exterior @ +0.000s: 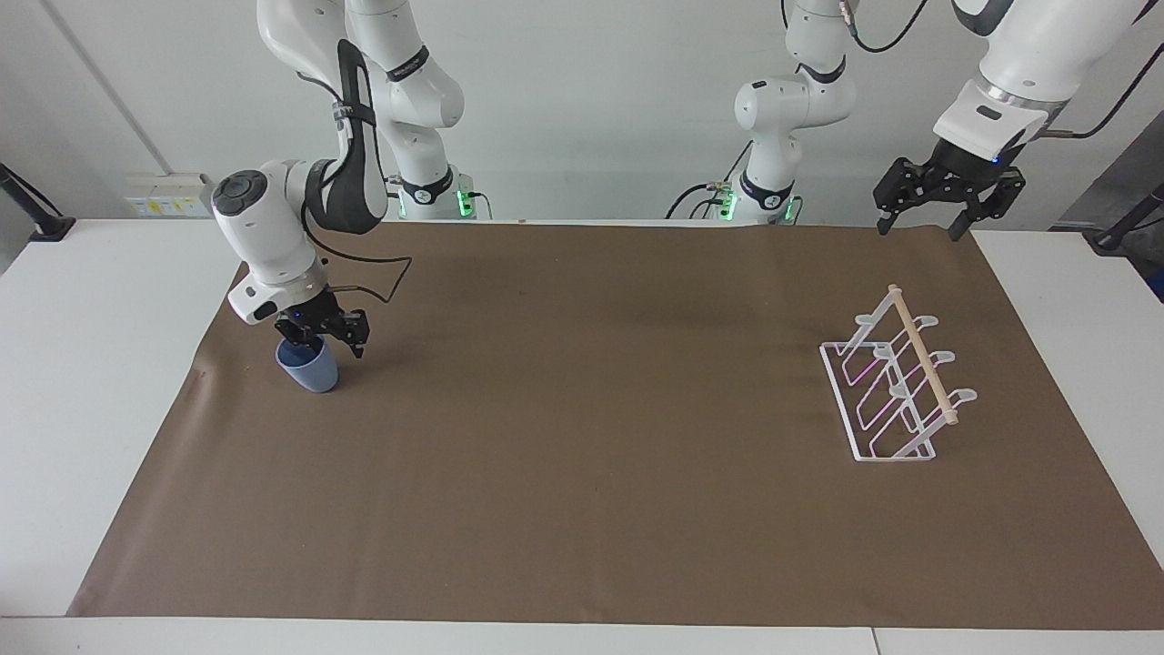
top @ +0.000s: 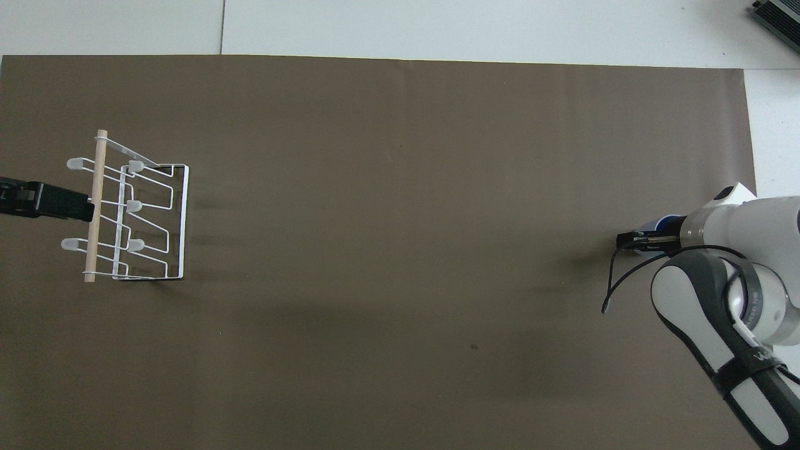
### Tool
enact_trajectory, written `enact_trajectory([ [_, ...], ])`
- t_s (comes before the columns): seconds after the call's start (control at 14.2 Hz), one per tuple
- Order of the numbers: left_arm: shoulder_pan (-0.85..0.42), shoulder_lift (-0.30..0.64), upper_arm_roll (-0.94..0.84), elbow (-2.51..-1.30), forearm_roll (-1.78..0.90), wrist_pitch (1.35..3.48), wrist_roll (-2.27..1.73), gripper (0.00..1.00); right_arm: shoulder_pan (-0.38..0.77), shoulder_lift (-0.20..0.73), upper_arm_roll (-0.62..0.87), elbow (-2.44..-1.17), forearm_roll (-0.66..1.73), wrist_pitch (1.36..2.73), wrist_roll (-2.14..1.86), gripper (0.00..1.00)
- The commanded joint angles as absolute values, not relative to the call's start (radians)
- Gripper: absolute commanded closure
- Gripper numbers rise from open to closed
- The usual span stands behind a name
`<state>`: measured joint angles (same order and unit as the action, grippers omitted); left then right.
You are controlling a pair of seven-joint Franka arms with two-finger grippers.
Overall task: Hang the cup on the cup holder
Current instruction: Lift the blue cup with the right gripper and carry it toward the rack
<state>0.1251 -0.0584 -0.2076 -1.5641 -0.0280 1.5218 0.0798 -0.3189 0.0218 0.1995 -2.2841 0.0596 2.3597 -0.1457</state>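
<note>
I expect the cup to rest tilted, with its base toward the wooden dowel, when I hang it, because the cup [top: 660, 224] holder's white-tipped wires [top: 136, 166] lean out to the side.
The light blue cup [exterior: 307, 369] stands upright on the brown mat near the right arm's end of the table. My right gripper [exterior: 318, 338] is down at its rim, on the side toward the table's middle. In the overhead view the right gripper [top: 632, 240] covers most of the cup [top: 664, 220]. The white wire cup holder [exterior: 896, 391] with its wooden dowel stands at the left arm's end, also seen as the cup holder [top: 132, 212]. My left gripper [exterior: 920, 226] hangs open and empty in the air over the mat's edge near the holder, waiting.
A brown mat [exterior: 582, 437] covers most of the white table [exterior: 100, 300]. Between the cup and the cup holder lies a wide stretch of bare mat. A black cable loops from the right wrist above the mat.
</note>
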Motion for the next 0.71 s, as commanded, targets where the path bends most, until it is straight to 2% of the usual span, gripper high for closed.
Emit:
enact_trajectory([
  [0.0,0.123,-0.084,-0.206,-1.592,-0.025,1.517,0.092,0.00,-0.319,-0.006,0.202,-2.309,0.074,2.355,-0.141,0.78],
  [0.14,0.123,-0.084,-0.207,-1.591,-0.025,1.514,0.087,0.00,-0.319,-0.006,0.202,-2.309,0.074,2.355,-0.140,0.96],
  [0.21,0.123,-0.084,-0.207,-1.591,-0.025,1.517,0.077,0.00,-0.319,-0.006,0.202,-2.309,0.074,2.355,-0.138,1.00],
  [0.64,0.135,-0.100,-0.204,-1.626,-0.025,1.517,0.092,0.00,-0.319,-0.003,0.204,-2.303,0.074,2.356,-0.133,1.00],
])
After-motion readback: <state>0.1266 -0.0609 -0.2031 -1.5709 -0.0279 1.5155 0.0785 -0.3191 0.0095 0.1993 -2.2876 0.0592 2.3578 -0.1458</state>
